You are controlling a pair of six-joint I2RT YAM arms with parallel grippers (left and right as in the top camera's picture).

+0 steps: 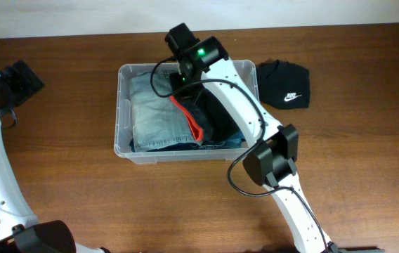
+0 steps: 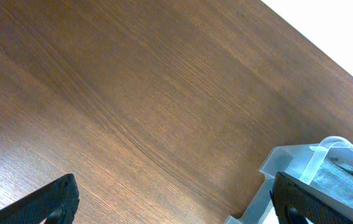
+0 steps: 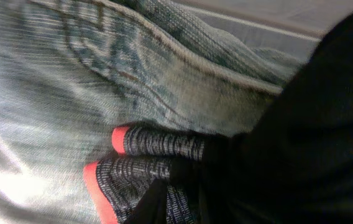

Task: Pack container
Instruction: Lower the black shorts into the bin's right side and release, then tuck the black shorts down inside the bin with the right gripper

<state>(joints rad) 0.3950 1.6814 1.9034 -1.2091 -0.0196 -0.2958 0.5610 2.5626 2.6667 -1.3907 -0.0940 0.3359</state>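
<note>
The dark garment bunches [image 3: 164, 146] up against the light-blue jeans, so the robot's right gripper should pull it back toward the container's end [image 1: 247, 73] next to the black folded item and lower it there.
The clear plastic container [image 1: 123, 105] stands at the table's middle; its corner shows in the left wrist view [image 2: 288, 155]. Folded light-blue jeans [image 1: 157, 112] fill its left part. A dark garment with red trim [image 1: 213, 116] lies in its right part. My right gripper [image 1: 185, 83] is down inside the container over that garment, its fingers hidden. The right wrist view shows the jeans [image 3: 102, 74] and the red-trimmed garment [image 3: 158, 155] very close up. My left gripper [image 2: 176, 211] is open and empty above bare table, left of the container [image 1: 27, 79].
A black folded item with a white Nike logo [image 1: 284, 84] lies on the table just right of the container. The white wall runs along the table's far edge.
</note>
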